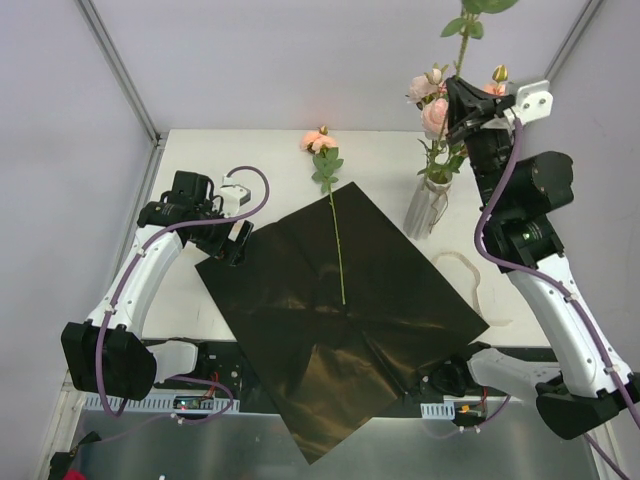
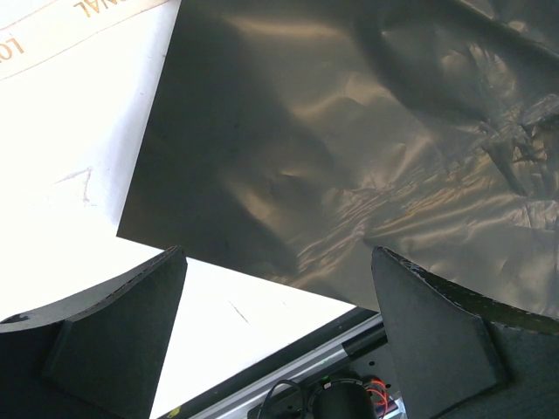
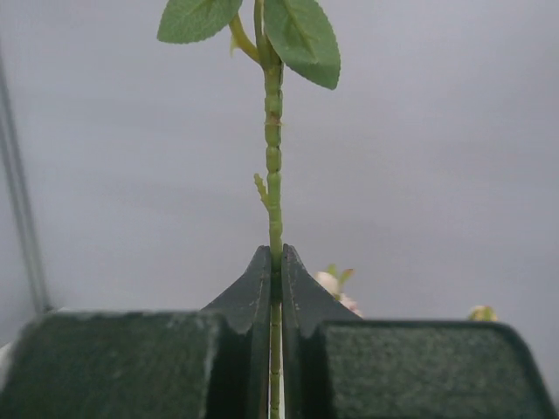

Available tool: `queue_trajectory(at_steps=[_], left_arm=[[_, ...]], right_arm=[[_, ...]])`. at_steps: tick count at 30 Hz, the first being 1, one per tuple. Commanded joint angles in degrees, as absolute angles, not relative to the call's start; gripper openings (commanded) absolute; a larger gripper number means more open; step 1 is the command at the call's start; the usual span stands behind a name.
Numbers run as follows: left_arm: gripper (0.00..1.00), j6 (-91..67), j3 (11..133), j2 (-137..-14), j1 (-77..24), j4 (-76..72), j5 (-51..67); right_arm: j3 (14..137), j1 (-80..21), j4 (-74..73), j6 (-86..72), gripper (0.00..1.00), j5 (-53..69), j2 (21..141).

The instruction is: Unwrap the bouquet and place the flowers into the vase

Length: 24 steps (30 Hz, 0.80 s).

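Observation:
My right gripper needs to swing the green stem (image 1: 462,52) further right, then lower it until it rests inside the vase (image 1: 438,181) and let go, because the stem is still held high, with the vase's flowers off to its right.
The black wrapping paper (image 1: 340,320) lies unfolded and flat on the table. One peach-pink rose (image 1: 318,141) rests on it, its stem (image 1: 338,245) pointing toward the near side. The clear glass vase (image 1: 424,207) stands at the back right and holds several pink roses (image 1: 431,112). Above the vase, my right gripper (image 1: 453,108) is shut on the thin green stem (image 3: 273,157) of another flower, which stands upright between the jaws of the right gripper (image 3: 275,262). My left gripper (image 1: 236,243) hovers by the paper's left corner. In its wrist view the left gripper (image 2: 278,255) is open and empty, above the paper (image 2: 349,131).
The cream ribbon (image 1: 472,283) lies loose on the white table (image 1: 200,150), between the paper's right edge and the right arm. Grey enclosure walls stand close on the left, back and right. The table's near rail with cables (image 2: 349,397) runs below the left gripper.

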<state>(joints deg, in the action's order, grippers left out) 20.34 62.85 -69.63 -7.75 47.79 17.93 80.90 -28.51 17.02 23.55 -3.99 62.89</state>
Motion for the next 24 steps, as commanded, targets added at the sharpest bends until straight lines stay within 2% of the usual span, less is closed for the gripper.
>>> queue_trajectory(at_steps=[1, 13, 24], left_arm=[[0.87, 20.04, 64.16, -69.70, -7.03, 47.90, 18.63], [0.87, 20.39, 66.18, -72.24, -7.03, 47.99, 19.16], [0.87, 20.65, 66.36, -72.77, -7.03, 47.99, 18.63]], right_arm=[[75.51, -25.41, 28.55, 31.02, 0.01, -11.50, 59.60], [72.68, -15.83, 39.28, 26.21, 0.01, -15.21, 63.45], [68.12, -14.06, 45.70, 22.24, 0.01, -16.78, 68.20]])
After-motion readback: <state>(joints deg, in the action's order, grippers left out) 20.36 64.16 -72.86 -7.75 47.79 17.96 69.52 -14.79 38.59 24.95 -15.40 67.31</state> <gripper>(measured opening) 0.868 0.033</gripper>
